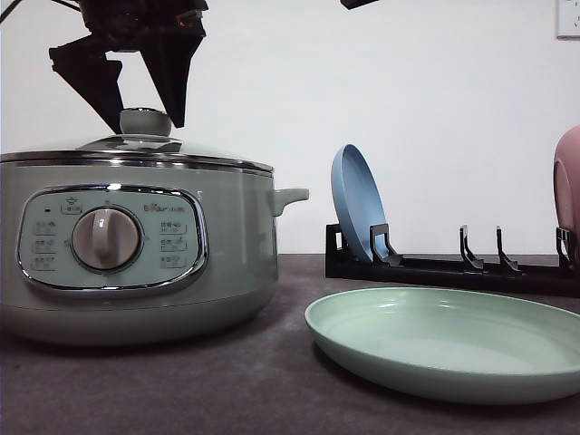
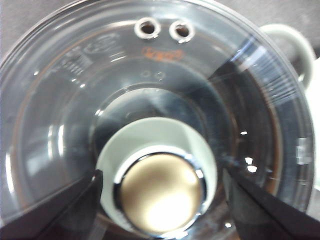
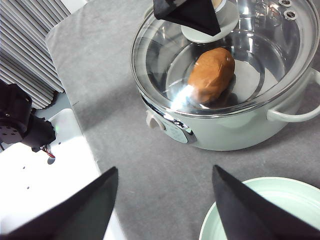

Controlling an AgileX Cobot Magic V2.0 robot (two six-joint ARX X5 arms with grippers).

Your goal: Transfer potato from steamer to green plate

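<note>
The lid's metal rim [image 1: 222, 164] is just resting on the steamer's edge, so I expect the glass lid [image 1: 195, 151] to come off in one piece when I lift its knob.
The steamer [image 1: 136, 263] stands at the left of the table with its glass lid [image 2: 60, 100] on. Through the lid the orange-brown potato [image 3: 212, 75] is visible lying inside the pot. My left gripper [image 1: 145, 116] hangs open right over the lid's knob [image 2: 160, 192], one finger on each side and not closed on it. My right gripper [image 3: 165, 170] is open and holds nothing, high above the grey mat between the steamer and the green plate [image 1: 444, 340]. That plate lies flat at the front right with nothing on it.
A black dish rack [image 1: 453, 265] stands behind the green plate, with a blue plate [image 1: 356, 204] upright at its left end and a pink plate [image 1: 568, 181] at the right edge. The steamer's side handle [image 1: 290, 197] points toward the rack.
</note>
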